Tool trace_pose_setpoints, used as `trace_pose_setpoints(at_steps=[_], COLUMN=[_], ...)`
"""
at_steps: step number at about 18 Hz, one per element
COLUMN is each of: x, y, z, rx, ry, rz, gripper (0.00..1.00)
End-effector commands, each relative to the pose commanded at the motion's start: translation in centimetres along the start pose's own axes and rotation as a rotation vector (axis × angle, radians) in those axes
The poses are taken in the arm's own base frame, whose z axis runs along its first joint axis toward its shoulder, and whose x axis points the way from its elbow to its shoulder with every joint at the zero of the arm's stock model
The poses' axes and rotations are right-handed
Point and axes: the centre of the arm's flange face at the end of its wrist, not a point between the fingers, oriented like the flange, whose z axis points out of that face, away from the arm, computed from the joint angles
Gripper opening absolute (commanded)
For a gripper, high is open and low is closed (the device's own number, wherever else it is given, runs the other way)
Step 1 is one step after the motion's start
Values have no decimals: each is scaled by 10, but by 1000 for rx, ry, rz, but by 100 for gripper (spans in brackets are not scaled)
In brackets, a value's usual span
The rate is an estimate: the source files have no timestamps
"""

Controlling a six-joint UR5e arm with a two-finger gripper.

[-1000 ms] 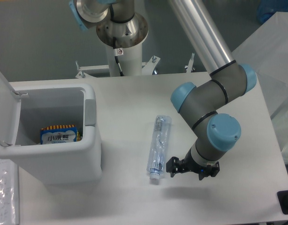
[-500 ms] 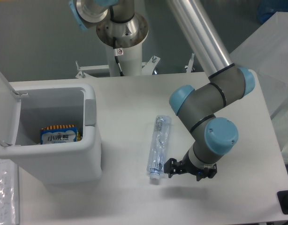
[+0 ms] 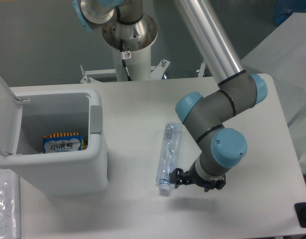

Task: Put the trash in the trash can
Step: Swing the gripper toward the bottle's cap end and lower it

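Note:
I expect the clear plastic bottle (image 3: 169,153) to tip cap-up with its long body hanging down when I lift it, because my gripper is next to the white cap (image 3: 164,187).
The slim clear plastic bottle (image 3: 168,155) with a white cap lies on the white table, cap end toward the front. My gripper (image 3: 194,181) hangs low over the table just right of the bottle's cap end. It is open and empty, and its left finger (image 3: 177,177) is almost at the bottle. The blue-and-orange snack packet (image 3: 63,143) lies inside the white trash can (image 3: 68,174) at the left. The can's lid (image 3: 2,117) stands open on its left side, and a grey latch tab (image 3: 95,119) sits on its right rim.
The arm's white base post (image 3: 129,40) stands at the back of the table. A clear plastic sheet (image 3: 3,204) lies at the front left corner. A black object (image 3: 303,215) sits at the front right edge. Translucent sheeting (image 3: 287,55) hangs at the right.
My gripper has moved left toward the bottle's cap end, still open. The bottle, the packet and the can have not moved.

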Motion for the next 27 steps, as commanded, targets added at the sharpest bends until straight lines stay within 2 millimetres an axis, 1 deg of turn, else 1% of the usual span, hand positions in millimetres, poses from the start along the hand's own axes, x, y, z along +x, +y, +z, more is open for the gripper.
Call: trace_pose_setpoints(at_steps=[2, 5, 6, 8, 9, 12, 15, 18, 20, 22, 26, 27], x=[6, 11, 17, 29, 37, 52, 62, 65, 70, 70, 71, 71], y=[-5, -6, -11, -21, -23, -26, -23, -19, -15, -15, -16, -16], z=[0, 4, 5, 14, 21, 39, 59, 66, 75, 77, 80, 81], rx=[1, -9, -16, -35, -54, -109, -155, -196, -247, -255, -259, -259], ry=[-3, -2, -15, -29, -23, -30, -32, -36, -33, -37, -37, -37], rz=[11, 18, 30, 55, 64, 88, 102, 108, 150, 168, 171, 171], gripper=[100, 100, 100, 100, 100, 100, 100, 100, 100, 94, 69, 65])
